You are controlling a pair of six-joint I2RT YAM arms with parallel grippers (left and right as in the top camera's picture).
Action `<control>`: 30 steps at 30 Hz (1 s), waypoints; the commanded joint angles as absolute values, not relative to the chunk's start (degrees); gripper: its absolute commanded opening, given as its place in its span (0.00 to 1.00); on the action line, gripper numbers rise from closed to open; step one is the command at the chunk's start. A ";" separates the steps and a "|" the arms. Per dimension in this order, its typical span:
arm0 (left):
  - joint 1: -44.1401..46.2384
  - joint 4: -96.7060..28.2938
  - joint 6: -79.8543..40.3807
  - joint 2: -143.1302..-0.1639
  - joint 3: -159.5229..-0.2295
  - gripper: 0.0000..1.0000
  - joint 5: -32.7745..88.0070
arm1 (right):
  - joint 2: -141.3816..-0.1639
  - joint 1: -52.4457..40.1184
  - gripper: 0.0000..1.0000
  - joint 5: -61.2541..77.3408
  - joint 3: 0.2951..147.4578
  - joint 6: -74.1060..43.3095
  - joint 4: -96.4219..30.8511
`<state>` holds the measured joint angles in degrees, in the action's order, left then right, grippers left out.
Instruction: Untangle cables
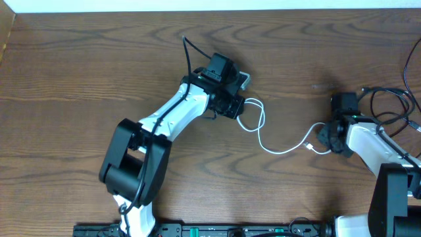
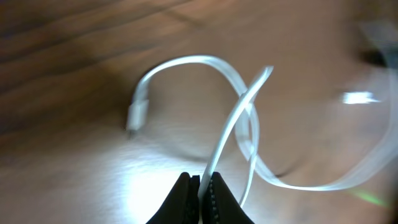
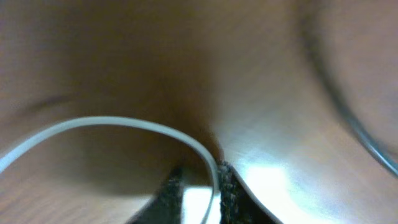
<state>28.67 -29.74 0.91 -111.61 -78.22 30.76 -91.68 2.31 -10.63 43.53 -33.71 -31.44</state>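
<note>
The white cable crosses over itself in a loop (image 1: 260, 123), so the robot's left gripper should put it down and move out of the way before the right gripper pulls its plug end (image 1: 309, 146).
The white cable (image 1: 262, 125) lies on the wooden table (image 1: 79, 79), running from a loop at my left gripper (image 1: 235, 106) down and across to my right gripper (image 1: 325, 136). In the left wrist view the jaws (image 2: 204, 186) are shut on the white cable (image 2: 231, 118), which crosses itself in a loop; its plug end (image 2: 135, 116) lies free to the left. In the right wrist view the white cable (image 3: 124, 122) passes between the fingers (image 3: 202, 186), against the right finger, with a gap to the left finger. Thin black cord (image 1: 389, 104) loops at the far right.
The left arm (image 1: 164, 122) reaches diagonally from the front left to the middle. The right arm's body (image 1: 388, 164) fills the front right corner. The table's far edge (image 1: 210, 9) meets a white wall. A blurred dark cord (image 3: 367, 140) curves at the right of the right wrist view.
</note>
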 commanded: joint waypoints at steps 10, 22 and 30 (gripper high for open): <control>28.75 -29.26 -0.75 -100.60 -77.91 0.08 50.26 | -93.54 2.15 0.83 34.57 49.71 -4.23 -35.22; 32.71 -34.87 -0.78 -100.75 -77.84 0.08 33.10 | -93.54 2.13 0.88 38.11 50.98 -3.53 -38.44; 39.66 -34.85 -3.33 -101.06 -77.84 0.08 28.97 | -93.54 2.17 0.84 23.11 50.98 -7.84 -39.48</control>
